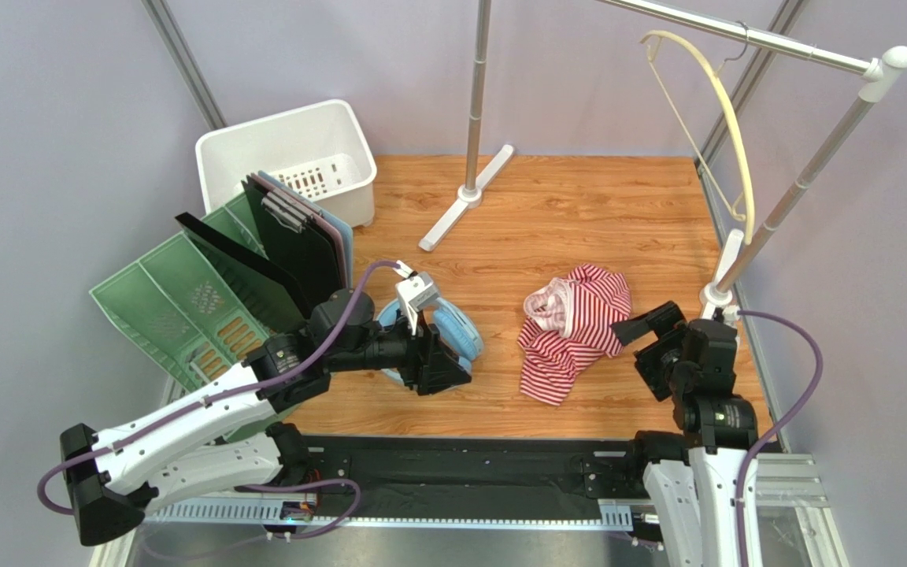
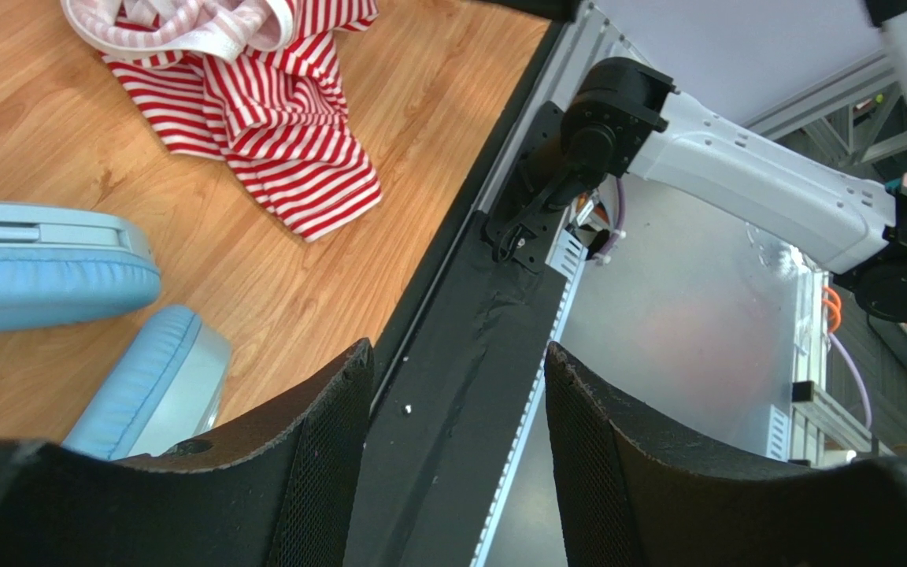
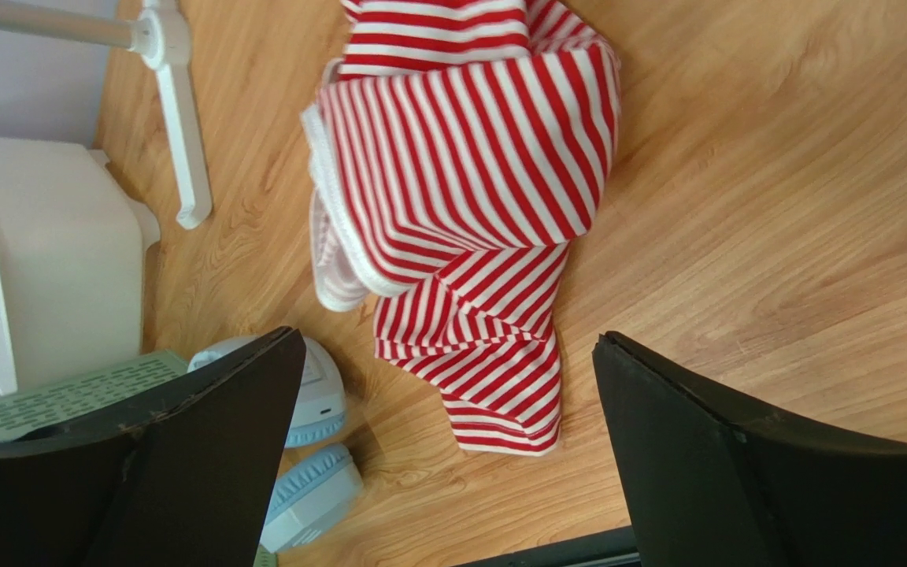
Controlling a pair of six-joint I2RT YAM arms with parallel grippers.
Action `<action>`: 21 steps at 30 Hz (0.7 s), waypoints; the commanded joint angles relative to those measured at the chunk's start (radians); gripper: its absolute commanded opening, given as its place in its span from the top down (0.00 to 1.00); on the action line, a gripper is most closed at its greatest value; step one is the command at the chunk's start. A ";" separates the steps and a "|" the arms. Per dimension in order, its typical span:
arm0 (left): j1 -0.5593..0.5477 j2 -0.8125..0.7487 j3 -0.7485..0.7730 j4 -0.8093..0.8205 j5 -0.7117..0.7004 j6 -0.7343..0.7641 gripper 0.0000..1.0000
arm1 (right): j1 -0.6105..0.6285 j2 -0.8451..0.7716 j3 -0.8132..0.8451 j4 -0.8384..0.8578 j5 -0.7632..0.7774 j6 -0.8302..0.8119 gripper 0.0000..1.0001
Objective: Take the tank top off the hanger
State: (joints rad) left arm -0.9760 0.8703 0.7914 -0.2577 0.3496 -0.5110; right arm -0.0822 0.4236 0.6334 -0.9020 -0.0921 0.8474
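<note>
I can see the tank top lying bunched in loose overlapping folds (image 1: 565, 338), so I expect its loose end (image 1: 549, 375) to fall open and hang down as a wide flap when I carry it.
The red-and-white striped tank top (image 1: 574, 328) lies crumpled on the wooden table, off the hanger; it also shows in the left wrist view (image 2: 260, 112) and the right wrist view (image 3: 470, 177). The cream hanger (image 1: 724, 112) hangs bare from the silver rail at the back right. My right gripper (image 1: 650, 343) hovers just right of the tank top, open, its empty jaws (image 3: 446, 343) wide above the cloth's lower edge. My left gripper (image 1: 441, 366) is left of the tank top beside the headphones, open (image 2: 456, 354) over the table's black front edge, holding nothing.
Blue headphones (image 1: 456, 333) lie under the left gripper. A white basket (image 1: 293, 160) stands at the back left, with a green file rack holding dark folders (image 1: 186, 301) in front of it. The clothes rack's rail (image 1: 778, 45), posts and feet (image 1: 464, 201) stand at the back and right.
</note>
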 commanded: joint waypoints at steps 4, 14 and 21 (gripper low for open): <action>-0.015 -0.053 0.008 0.043 0.009 -0.023 0.38 | -0.002 0.110 -0.179 0.242 -0.041 0.206 0.00; -0.020 -0.054 -0.003 0.048 0.000 -0.029 0.38 | -0.002 0.245 -0.336 0.583 -0.068 0.219 0.00; -0.023 -0.045 0.002 0.049 -0.001 -0.032 0.38 | -0.002 0.395 -0.344 0.681 -0.089 0.237 0.00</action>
State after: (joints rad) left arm -0.9890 0.8223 0.7898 -0.2428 0.3519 -0.5346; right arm -0.0822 0.7486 0.2859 -0.3565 -0.1715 1.0679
